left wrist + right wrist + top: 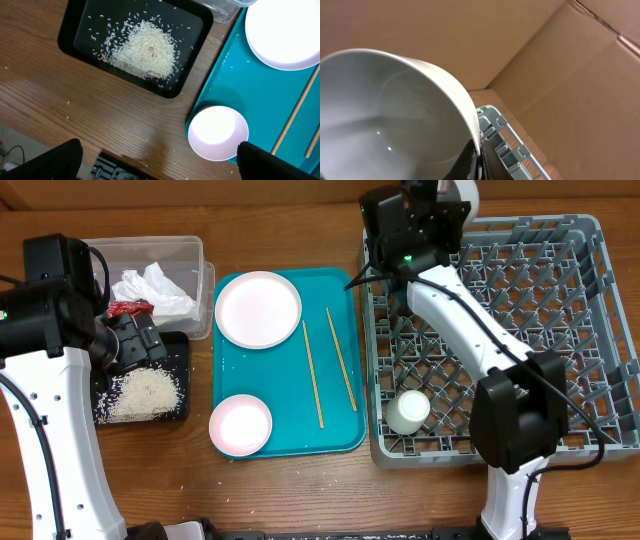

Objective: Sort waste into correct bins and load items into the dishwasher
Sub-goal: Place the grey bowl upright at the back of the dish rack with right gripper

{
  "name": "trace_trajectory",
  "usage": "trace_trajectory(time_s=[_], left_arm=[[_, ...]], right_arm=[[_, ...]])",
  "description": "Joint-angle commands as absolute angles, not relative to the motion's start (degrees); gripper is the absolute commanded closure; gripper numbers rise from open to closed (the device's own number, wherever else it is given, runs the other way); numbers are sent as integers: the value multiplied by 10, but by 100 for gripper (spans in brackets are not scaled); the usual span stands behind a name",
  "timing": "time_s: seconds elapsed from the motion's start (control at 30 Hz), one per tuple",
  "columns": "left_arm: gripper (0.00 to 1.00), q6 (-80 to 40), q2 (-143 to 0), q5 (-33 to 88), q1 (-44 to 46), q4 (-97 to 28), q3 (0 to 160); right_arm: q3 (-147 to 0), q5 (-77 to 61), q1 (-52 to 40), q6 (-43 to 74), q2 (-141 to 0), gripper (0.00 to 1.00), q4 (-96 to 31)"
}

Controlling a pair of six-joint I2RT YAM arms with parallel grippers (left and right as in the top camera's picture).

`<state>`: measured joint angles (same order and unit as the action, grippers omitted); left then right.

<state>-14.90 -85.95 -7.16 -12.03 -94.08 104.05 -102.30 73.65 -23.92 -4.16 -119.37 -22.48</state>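
Note:
My right gripper should now go down with the white bowl's rim in its fingers and let go of the bowl at the grey dish rack's far end, which is free.
My right gripper is shut on the rim of a white bowl, held above the far edge of the grey dish rack. In the right wrist view the fingers pinch the bowl's rim over the rack's edge. A white cup lies in the rack. My left gripper is open and empty above the black tray of rice crumbs. The clear tub holds a white napkin and a red wrapper.
A teal serving tray carries a white plate, a small pale pink bowl and two chopsticks. The left wrist view shows the rice, the pink bowl and my open gripper. A cardboard wall stands behind the rack.

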Motion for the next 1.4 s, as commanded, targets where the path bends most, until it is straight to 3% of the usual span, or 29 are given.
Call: trace_trajectory(time_s=[0.0,0.8,0.87,0.9,0.97,1.03,1.23,1.37], left_arm=[[0,-155,-863,-79,-120,-940,1037],[0,-155,-863,-79,-120,-940,1037],[0,-155,-863,-79,-120,-940,1037],[0,-155,-863,-79,-120,-940,1037],[0,-155,-863,-79,-120,-940,1037],[0,-155,-863,-79,-120,-940,1037],[0,-155,-863,-79,-120,-940,1037],[0,-155,-863,-79,-120,-940,1037]], right_arm=[[-1026,714,-247,-148,-1216,96,-185],[-1025,693,-286,-167,-1290,93,-200],[-1025,693,-294,-167,-1290,77,-207],[-1025,693,-299,-167,-1290,51,-214],[-1025,694,-307,-161,-1290,16,-213],[-1025,700,-316,-161,-1287,0,-208],[-1025,683,-338,-145,-1251,0,-208],[-1025,592,-372,-89,-1202,0,-252]])
